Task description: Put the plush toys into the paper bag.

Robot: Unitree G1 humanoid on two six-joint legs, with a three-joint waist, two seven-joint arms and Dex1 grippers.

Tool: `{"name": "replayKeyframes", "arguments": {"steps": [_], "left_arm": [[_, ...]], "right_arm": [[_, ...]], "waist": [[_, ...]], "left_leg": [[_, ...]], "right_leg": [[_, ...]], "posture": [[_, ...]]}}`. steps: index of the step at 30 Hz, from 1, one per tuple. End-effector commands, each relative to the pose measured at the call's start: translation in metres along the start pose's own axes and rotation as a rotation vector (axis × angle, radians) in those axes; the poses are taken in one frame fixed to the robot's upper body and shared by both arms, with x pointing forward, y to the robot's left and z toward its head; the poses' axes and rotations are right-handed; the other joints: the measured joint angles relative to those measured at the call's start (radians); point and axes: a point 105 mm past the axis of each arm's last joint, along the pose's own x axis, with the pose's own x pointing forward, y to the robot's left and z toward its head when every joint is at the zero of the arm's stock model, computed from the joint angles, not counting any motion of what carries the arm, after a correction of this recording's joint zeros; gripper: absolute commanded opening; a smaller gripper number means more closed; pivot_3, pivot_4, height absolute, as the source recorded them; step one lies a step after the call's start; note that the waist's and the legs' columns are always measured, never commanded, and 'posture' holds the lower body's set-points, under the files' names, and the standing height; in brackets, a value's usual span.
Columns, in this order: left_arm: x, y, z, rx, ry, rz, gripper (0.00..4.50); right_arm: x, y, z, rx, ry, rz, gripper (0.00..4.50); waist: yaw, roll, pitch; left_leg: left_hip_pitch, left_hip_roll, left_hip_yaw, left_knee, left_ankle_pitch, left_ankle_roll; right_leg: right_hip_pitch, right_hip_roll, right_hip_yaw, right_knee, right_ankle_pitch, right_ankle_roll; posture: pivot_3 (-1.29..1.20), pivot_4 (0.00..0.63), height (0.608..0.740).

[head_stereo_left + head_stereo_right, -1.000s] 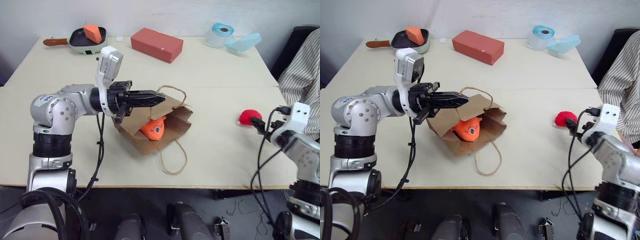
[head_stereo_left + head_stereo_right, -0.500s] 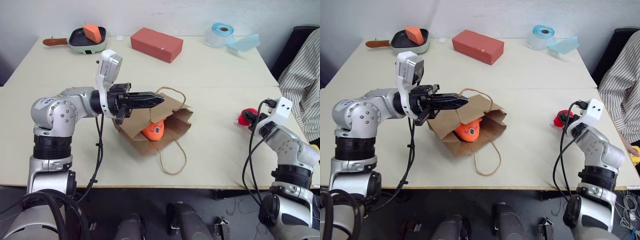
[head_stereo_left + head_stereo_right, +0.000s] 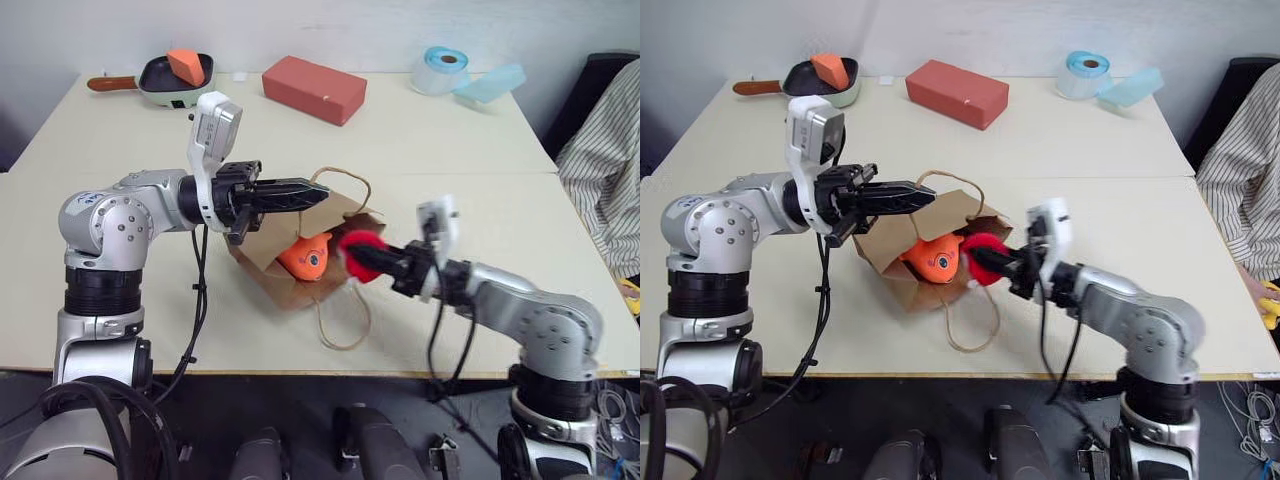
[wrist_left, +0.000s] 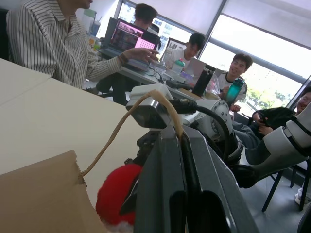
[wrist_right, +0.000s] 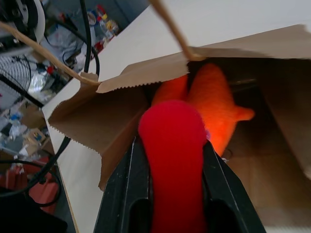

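My right gripper should keep moving in and let it go beside the orange fish toy [image 3: 304, 261], since the paper bag's opening [image 3: 333, 252] is wide open in front of the red plush toy.
The brown paper bag [image 3: 262, 258] lies on its side on the table, mouth facing my right arm. My left gripper [image 3: 322, 195] is shut on the bag's cord handle [image 4: 121, 131] and holds the top edge up. The orange fish toy [image 3: 306, 258] lies inside the bag. The red plush toy [image 3: 358, 252] is pinched in my right gripper [image 3: 375, 262], which is shut on it right at the bag's mouth. In the right wrist view the red toy [image 5: 175, 145] sits between the black fingers [image 5: 121, 194] just in front of the fish [image 5: 214, 111].
At the table's back stand a pan [image 3: 150, 85] holding an orange wedge [image 3: 185, 65], a red box [image 3: 313, 88] and a blue tape roll [image 3: 443, 68] with its loose end sticking out. A person in a striped shirt [image 3: 605, 170] sits at the right edge.
My right gripper shut on the red plush toy at the table's right side and swung left with it to the bag's mouth. The left gripper and bag stayed put.
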Motion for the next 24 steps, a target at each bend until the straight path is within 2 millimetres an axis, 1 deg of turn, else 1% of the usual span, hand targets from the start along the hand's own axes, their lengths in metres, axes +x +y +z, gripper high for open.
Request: {"name": "replayKeyframes", "arguments": {"steps": [1,5,8,10,12,13,16,21,23,24], "left_arm": [[0.006,-0.014,0.013,0.063,0.000,-0.061,0.00],[0.006,-0.019,0.011,0.060,0.006,-0.079,0.00],[0.006,-0.022,0.011,0.061,0.007,-0.085,0.00],[0.005,-0.023,0.011,0.060,0.007,-0.087,0.00],[0.004,-0.023,0.011,0.060,0.009,-0.087,0.00],[0.004,-0.023,0.011,0.061,0.009,-0.086,0.00],[0.004,-0.024,0.012,0.063,0.007,-0.083,0.00],[0.002,-0.022,0.010,0.058,0.009,-0.074,0.00],[0.002,-0.019,0.010,0.059,0.007,-0.065,0.00],[0.002,-0.017,0.010,0.060,0.004,-0.058,0.00]], "right_arm": [[0.013,-0.004,0.008,-0.023,-0.036,-0.024,0.45],[0.040,-0.028,0.003,-0.079,-0.016,-0.169,0.45],[0.056,-0.045,0.008,-0.021,-0.078,-0.269,0.45],[0.064,-0.049,0.010,0.001,-0.108,-0.296,0.45],[0.071,-0.054,0.013,-0.030,-0.124,-0.329,0.45],[0.073,-0.057,0.015,-0.041,-0.139,-0.354,0.45],[0.077,-0.067,0.020,0.009,-0.182,-0.406,0.45],[0.090,-0.069,0.022,0.079,-0.188,-0.385,0.45],[0.094,-0.069,0.018,0.104,-0.172,-0.366,1.16],[0.096,-0.069,0.017,0.107,-0.165,-0.358,1.37]], "waist": [[0.006,0.000,0.000],[0.003,0.000,0.000],[-0.005,0.000,0.000],[-0.010,0.000,0.000],[-0.010,0.000,0.000],[-0.010,0.000,0.000],[-0.010,0.000,0.000],[-0.012,0.000,0.000],[-0.012,0.000,0.000],[-0.012,0.000,0.000]], "left_leg": [[-0.001,0.000,-0.001,0.000,0.000,0.001],[-0.001,0.000,-0.001,0.000,0.000,0.001],[-0.001,0.000,-0.001,0.000,0.000,0.001],[-0.001,0.000,-0.001,0.001,0.000,0.001],[-0.001,0.000,-0.001,0.001,0.000,0.000],[-0.001,0.000,-0.001,0.001,0.000,0.000],[-0.001,0.000,-0.001,0.001,0.000,0.001],[-0.001,0.000,-0.001,0.001,0.000,0.001],[-0.001,0.000,-0.001,0.001,0.000,0.001],[-0.001,0.000,-0.001,0.001,0.000,0.001]], "right_leg": [[0.000,0.000,0.000,-0.001,0.000,0.000],[0.000,0.000,-0.001,-0.001,0.000,0.000],[0.000,0.000,-0.001,0.000,0.000,0.000],[-0.001,0.000,-0.001,0.001,0.000,0.000],[-0.001,0.000,-0.001,0.001,0.000,0.000],[-0.001,0.000,-0.001,0.001,0.000,0.000],[-0.001,0.000,-0.001,0.001,0.000,0.000],[-0.001,0.000,-0.001,0.001,0.000,0.000],[-0.001,0.000,-0.001,0.001,0.000,0.000],[-0.001,0.000,-0.001,0.002,0.000,0.000]], "posture": [[0.00,0.150,0.740],[0.00,0.150,0.740],[0.00,0.150,0.740],[0.00,0.150,0.740],[0.00,0.150,0.740],[0.00,0.150,0.740],[0.00,0.150,0.740],[0.00,0.150,0.740],[0.00,0.150,0.740],[0.00,0.150,0.740]]}}
